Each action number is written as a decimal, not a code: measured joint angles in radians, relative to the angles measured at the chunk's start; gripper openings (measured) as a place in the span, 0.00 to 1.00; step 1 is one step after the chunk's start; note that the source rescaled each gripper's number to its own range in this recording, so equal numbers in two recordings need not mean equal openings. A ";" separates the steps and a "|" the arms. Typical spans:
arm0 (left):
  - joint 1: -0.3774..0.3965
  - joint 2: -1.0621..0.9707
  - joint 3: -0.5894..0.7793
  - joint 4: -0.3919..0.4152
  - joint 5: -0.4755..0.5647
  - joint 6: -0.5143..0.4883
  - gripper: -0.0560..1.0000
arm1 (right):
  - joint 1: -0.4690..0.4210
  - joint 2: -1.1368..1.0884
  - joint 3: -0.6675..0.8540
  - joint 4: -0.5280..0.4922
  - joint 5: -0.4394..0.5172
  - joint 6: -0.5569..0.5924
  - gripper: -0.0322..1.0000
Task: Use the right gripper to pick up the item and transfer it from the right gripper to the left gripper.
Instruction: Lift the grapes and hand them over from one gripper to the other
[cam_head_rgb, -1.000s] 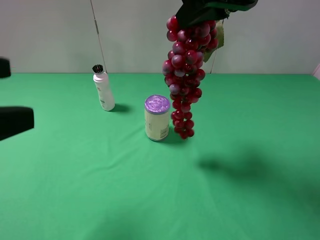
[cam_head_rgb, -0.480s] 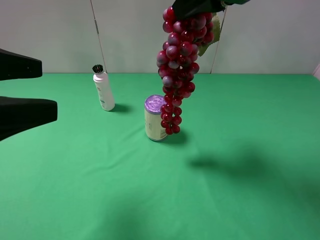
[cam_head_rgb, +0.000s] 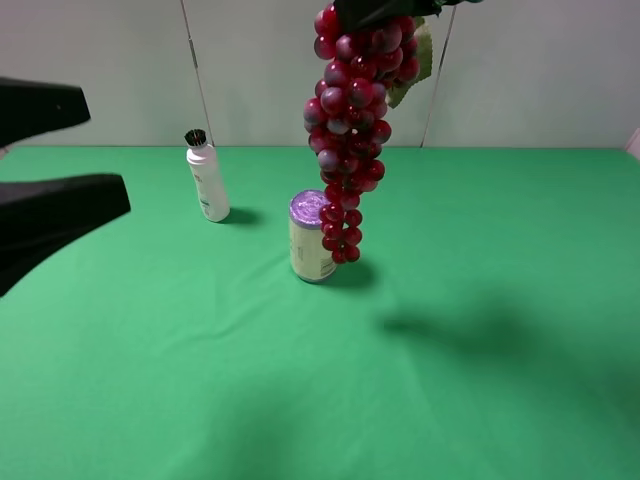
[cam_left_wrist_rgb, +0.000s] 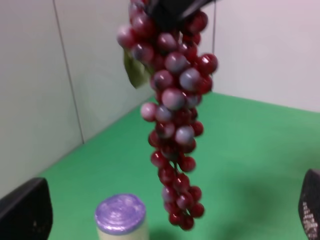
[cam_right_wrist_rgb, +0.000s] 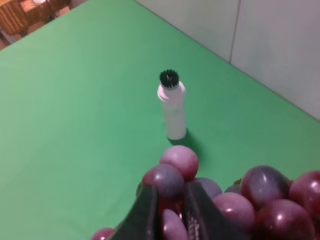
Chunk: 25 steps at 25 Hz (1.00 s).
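Note:
The bunch is hanging high, and its thin lower end (cam_left_wrist_rgb: 183, 204) is below the fingers of my left gripper. My right gripper should bring the bunch down a little before my left gripper grabs the bunch's middle (cam_head_rgb: 347, 142).
A bunch of red grapes (cam_head_rgb: 345, 130) with a green leaf hangs in the air from my right gripper (cam_head_rgb: 385, 10), which is shut on its top at the upper edge of the high view. The bunch's lower end hangs just in front of a purple-lidded can. In the right wrist view the fingers (cam_right_wrist_rgb: 145, 215) clamp among the grapes (cam_right_wrist_rgb: 260, 195). My left gripper (cam_head_rgb: 100, 150) is open at the left, well apart from the bunch. The left wrist view faces the grapes (cam_left_wrist_rgb: 175, 115) between its two fingers (cam_left_wrist_rgb: 27, 212).
A can with a purple lid (cam_head_rgb: 312, 240) stands mid-table under the grapes, also in the left wrist view (cam_left_wrist_rgb: 121, 217). A white bottle with a black cap (cam_head_rgb: 207, 178) stands at the back left, also in the right wrist view (cam_right_wrist_rgb: 173, 107). Green cloth covers the table.
The right gripper has carried the grapes leftward and slightly up. The left gripper has come further into view from the left, jaws open, facing the bunch.

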 joint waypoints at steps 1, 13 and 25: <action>0.000 0.000 0.000 -0.004 -0.001 0.007 0.99 | 0.000 0.000 0.000 0.006 0.000 0.000 0.03; 0.000 0.027 0.054 -0.014 0.000 0.074 0.98 | 0.000 0.038 0.000 0.018 0.008 -0.003 0.03; 0.000 0.184 0.056 -0.042 0.034 0.169 0.98 | 0.000 0.079 0.020 0.029 0.007 -0.007 0.03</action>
